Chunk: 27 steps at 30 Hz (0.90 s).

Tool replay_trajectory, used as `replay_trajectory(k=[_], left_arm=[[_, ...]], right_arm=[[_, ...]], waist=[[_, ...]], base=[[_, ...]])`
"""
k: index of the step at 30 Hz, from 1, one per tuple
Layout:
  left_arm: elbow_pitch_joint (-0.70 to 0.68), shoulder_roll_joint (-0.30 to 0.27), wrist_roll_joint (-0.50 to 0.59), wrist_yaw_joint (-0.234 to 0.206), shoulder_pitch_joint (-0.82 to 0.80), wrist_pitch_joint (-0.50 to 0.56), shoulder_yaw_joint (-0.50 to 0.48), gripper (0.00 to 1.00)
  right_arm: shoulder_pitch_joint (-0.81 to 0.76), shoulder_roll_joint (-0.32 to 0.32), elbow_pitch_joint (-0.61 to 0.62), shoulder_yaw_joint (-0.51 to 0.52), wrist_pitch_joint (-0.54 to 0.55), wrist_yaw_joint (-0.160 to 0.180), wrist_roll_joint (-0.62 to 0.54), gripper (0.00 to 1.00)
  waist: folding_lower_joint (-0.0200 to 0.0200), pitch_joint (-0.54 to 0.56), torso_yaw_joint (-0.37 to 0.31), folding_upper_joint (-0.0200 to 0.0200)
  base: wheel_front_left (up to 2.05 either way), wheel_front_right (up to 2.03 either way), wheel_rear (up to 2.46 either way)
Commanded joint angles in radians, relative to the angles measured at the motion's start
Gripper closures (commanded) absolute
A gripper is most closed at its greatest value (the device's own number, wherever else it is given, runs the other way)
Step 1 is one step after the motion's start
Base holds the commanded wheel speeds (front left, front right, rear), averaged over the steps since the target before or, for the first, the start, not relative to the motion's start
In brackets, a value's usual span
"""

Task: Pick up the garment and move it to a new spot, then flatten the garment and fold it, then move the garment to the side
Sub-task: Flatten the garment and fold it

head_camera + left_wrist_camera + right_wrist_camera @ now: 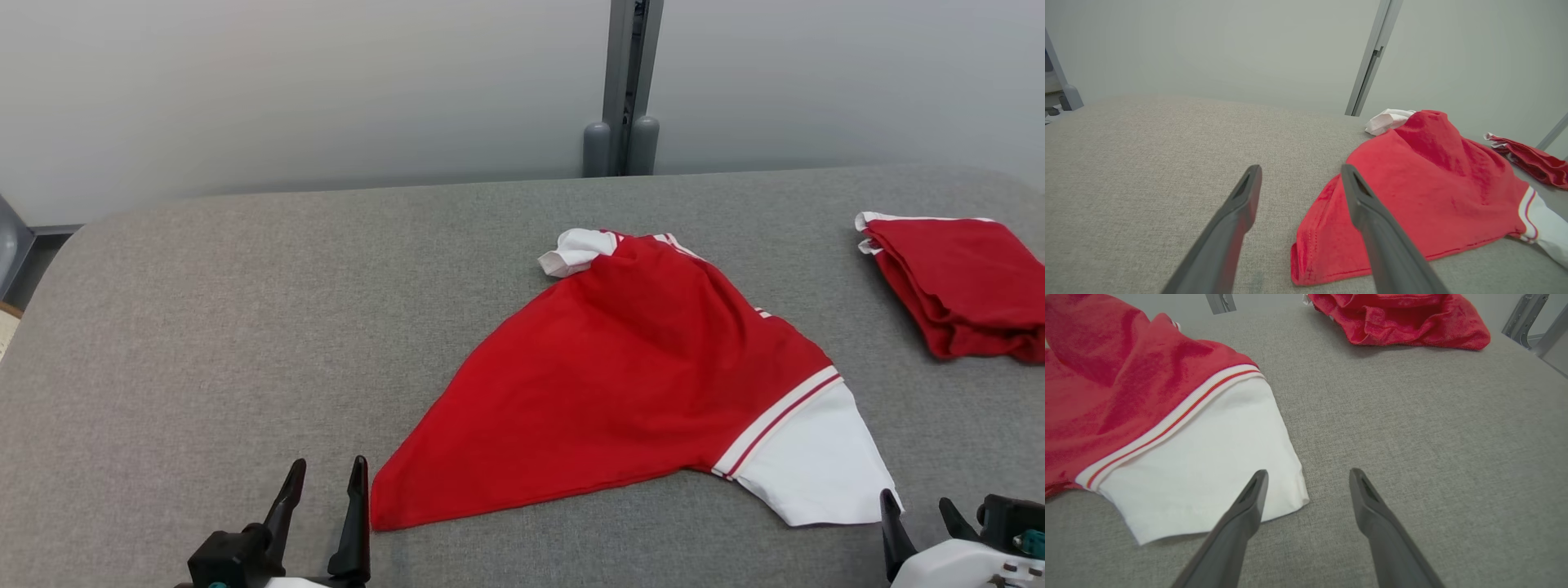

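Observation:
My gripper will lift the red garment (pixel 617 397), and it should drop open into a broad body, because the slanting edge (pixel 468 371) rounds over in a soft fold.
A red garment (pixel 620 376) with white sleeves lies crumpled in a rough triangle on the grey table (pixel 204 327), its red corner pointing to the front left and one white sleeve (pixel 816 465) spread at the front right. My left gripper (pixel 326 478) stands open just left of that red corner (pixel 1314 261), holding nothing. My right gripper (pixel 918 506) is open beside the white sleeve's outer edge (pixel 1208 465), with its left finger over the cloth in the right wrist view. A second white sleeve (pixel 575 249) is bunched at the garment's far end.
A second red garment (pixel 963 282), folded, lies at the table's far right edge (pixel 1400 318). A grey post (pixel 624 90) stands behind the table against a pale wall. The table's left half is bare cloth surface.

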<state>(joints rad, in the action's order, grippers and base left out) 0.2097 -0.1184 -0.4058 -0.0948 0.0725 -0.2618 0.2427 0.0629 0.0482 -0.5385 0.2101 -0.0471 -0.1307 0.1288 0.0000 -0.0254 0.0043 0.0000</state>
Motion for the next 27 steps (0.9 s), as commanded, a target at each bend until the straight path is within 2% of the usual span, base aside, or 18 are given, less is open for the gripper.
replay_trajectory(k=[1,7,9,10,12,19,27], left_arm=[[0.003,-0.004,0.006,0.006,-0.017,-0.004,-0.002,0.00],[0.008,-0.002,0.013,0.013,-0.040,-0.003,-0.012,0.00],[0.009,-0.001,0.016,0.016,-0.042,-0.003,-0.017,0.00],[0.009,-0.001,0.017,0.016,-0.043,-0.003,-0.019,0.00],[0.010,0.000,0.020,0.017,-0.045,-0.003,-0.025,0.00],[0.008,0.002,0.022,0.029,-0.032,-0.003,-0.018,0.00],[0.002,-0.001,-0.022,0.056,0.019,0.071,0.007,0.00]], right_arm=[[0.023,0.005,-0.023,0.004,0.000,0.000,-0.001,0.00],[0.088,0.005,-0.143,0.010,0.002,0.000,-0.009,0.00],[0.103,0.005,-0.175,0.000,0.000,0.000,0.000,0.52],[0.108,0.005,-0.186,-0.003,-0.004,0.000,0.004,0.62],[0.114,0.004,-0.203,-0.006,-0.012,0.000,0.012,1.00],[0.123,0.006,-0.158,-0.009,-0.055,0.000,0.027,1.00],[0.037,0.006,0.018,0.024,-0.016,0.000,0.007,1.00]], waist=[[0.0000,-0.013,0.009,0.0000],[0.0000,-0.040,0.032,0.0000],[0.0000,-0.043,0.037,0.0000],[0.0000,-0.045,0.038,0.0000],[0.0000,-0.047,0.038,0.0000],[0.0000,-0.042,0.024,0.0000],[0.0000,-0.037,0.010,0.0000]], base=[[0.00,0.00,0.00],[0.00,0.00,0.00],[0.00,0.00,0.00],[0.00,0.00,0.00],[0.00,0.00,0.00],[0.00,0.00,0.00],[0.00,0.00,0.00]])
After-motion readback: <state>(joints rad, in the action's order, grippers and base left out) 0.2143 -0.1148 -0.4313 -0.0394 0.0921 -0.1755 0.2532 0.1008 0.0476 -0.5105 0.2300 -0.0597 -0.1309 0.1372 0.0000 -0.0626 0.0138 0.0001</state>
